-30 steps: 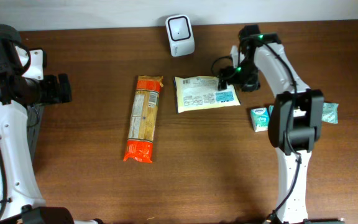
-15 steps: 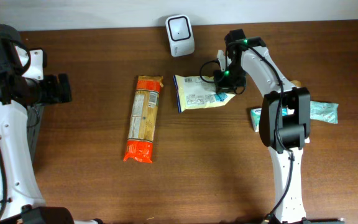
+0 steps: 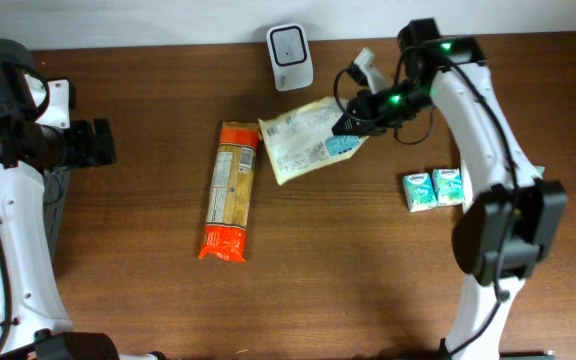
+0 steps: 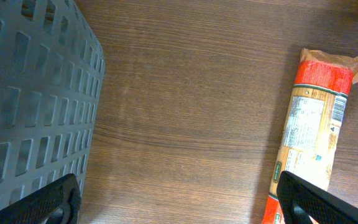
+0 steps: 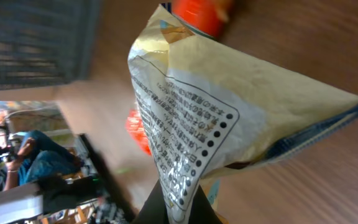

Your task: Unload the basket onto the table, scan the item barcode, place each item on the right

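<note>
My right gripper is holding the pouch (image 3: 308, 140), which hangs at a slant and short of the white scanner's window (image 3: 289, 45). Next, my right gripper raises the pouch and turns it in front of the window.
The item, a pale yellow pouch (image 3: 303, 140) with black print and a blue corner, hangs tilted above the table just below and right of the white scanner (image 3: 290, 44). My right gripper (image 3: 353, 122) is shut on the pouch's right edge. In the right wrist view the pouch (image 5: 216, 112) covers the middle and part of the right of the frame, its printed side pinched in the right gripper (image 5: 176, 208). I cannot pick out a barcode on it. My left gripper (image 3: 98, 142) is far to the left and stands open over bare wood (image 4: 179, 202).
A long orange packet (image 3: 230, 190) lies left of the pouch and also appears in the left wrist view (image 4: 312, 130). Two small green-and-white tissue packs (image 3: 433, 188) sit at the right. A grey slotted basket (image 4: 30, 93) stands at the table's left edge.
My right gripper has shut on the pouch's right edge, lifted it off the table and carried it left toward the scanner. A tissue pack the arm hid now shows. The left arm is unchanged.
</note>
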{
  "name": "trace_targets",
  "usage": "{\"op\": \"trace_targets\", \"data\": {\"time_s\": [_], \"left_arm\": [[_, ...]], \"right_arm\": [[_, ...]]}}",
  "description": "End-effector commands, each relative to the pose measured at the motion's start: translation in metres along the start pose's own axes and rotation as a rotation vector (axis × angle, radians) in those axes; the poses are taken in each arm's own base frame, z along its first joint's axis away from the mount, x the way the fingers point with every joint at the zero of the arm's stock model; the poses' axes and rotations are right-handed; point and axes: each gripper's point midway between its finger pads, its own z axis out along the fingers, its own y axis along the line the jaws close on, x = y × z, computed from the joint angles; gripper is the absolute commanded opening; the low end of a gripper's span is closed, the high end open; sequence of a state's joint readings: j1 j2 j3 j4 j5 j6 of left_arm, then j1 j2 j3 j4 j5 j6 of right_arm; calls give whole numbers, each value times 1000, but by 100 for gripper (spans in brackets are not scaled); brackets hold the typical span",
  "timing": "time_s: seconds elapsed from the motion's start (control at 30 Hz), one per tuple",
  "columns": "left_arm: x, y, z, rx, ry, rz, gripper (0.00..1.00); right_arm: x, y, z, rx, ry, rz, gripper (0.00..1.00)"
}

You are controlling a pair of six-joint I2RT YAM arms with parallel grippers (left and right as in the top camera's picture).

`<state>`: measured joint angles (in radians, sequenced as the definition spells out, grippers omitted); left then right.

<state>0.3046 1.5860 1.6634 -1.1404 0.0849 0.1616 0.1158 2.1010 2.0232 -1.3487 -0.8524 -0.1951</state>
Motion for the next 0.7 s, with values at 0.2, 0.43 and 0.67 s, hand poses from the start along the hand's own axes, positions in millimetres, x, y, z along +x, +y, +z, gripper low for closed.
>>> {"op": "trace_targets", "data": {"time_s": [0.2, 0.43, 0.67], "left_arm": [[-2, 3, -3, -5, -10, 8, 99], [-2, 3, -3, -5, -10, 8, 99], [-2, 3, -3, -5, -10, 8, 99]], "right_arm": [[2, 101, -59, -210, -145, -152, 4], [4, 96, -65, -91, -156, -184, 4], [-41, 30, -52, 618, -216, -311, 4]]}}
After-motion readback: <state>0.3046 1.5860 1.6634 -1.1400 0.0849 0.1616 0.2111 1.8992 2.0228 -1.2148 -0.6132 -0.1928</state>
